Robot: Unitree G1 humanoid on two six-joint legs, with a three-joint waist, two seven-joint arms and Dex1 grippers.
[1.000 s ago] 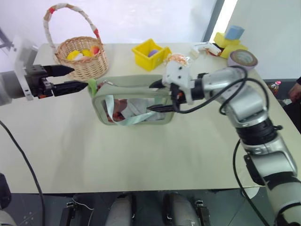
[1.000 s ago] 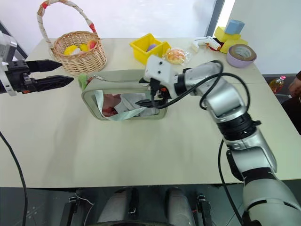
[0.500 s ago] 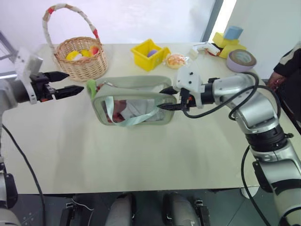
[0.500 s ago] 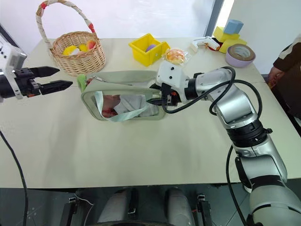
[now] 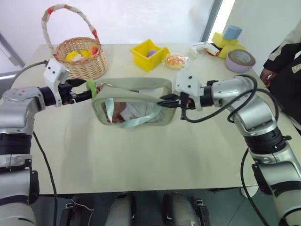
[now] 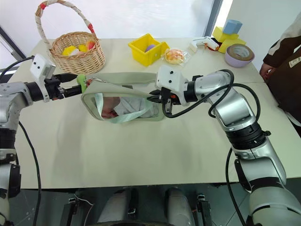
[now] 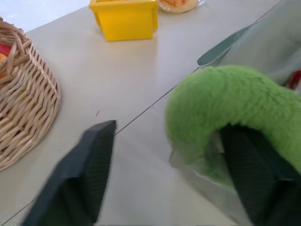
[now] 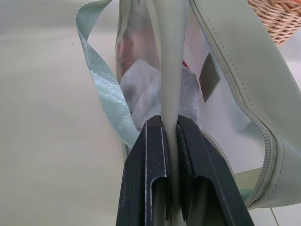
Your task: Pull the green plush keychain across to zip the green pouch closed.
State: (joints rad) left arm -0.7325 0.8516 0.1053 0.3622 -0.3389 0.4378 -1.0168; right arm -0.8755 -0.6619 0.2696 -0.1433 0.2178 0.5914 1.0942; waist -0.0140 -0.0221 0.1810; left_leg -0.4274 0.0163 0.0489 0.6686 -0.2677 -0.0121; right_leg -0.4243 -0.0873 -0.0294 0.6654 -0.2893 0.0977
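Note:
The green pouch's top (image 5: 140, 91) is wide open. Its rims should come together into a cover behind the green plush keychain (image 5: 91, 87) when I pull it.
The green pouch (image 5: 134, 84) stands on the table, with its clear window and mint strap (image 5: 137, 118) facing me. At its left end sits the green plush keychain (image 5: 91, 86), a fuzzy lime ring. My left gripper (image 7: 169, 129) is open, its fingers on either side of the keychain (image 7: 230, 103). One finger (image 7: 254, 174) lies against the plush and the other (image 7: 89, 169) stands clear of it. My right gripper (image 8: 169, 120) is shut on the thin fabric rim at the pouch's right end (image 5: 162, 101).
Behind the left gripper stands a wicker basket (image 5: 82, 59). A yellow bin (image 5: 150, 54) and a wrapped bun (image 5: 176, 60) lie behind the pouch. A tape roll (image 5: 241, 59) and coloured blocks (image 5: 225, 37) are at the far right. A person (image 5: 282, 52) stands at the table's right edge.
My left gripper has moved in from the left to straddle the keychain, with its fingers narrowed. My right gripper has shut on the pouch's right rim. A person has come in at the right.

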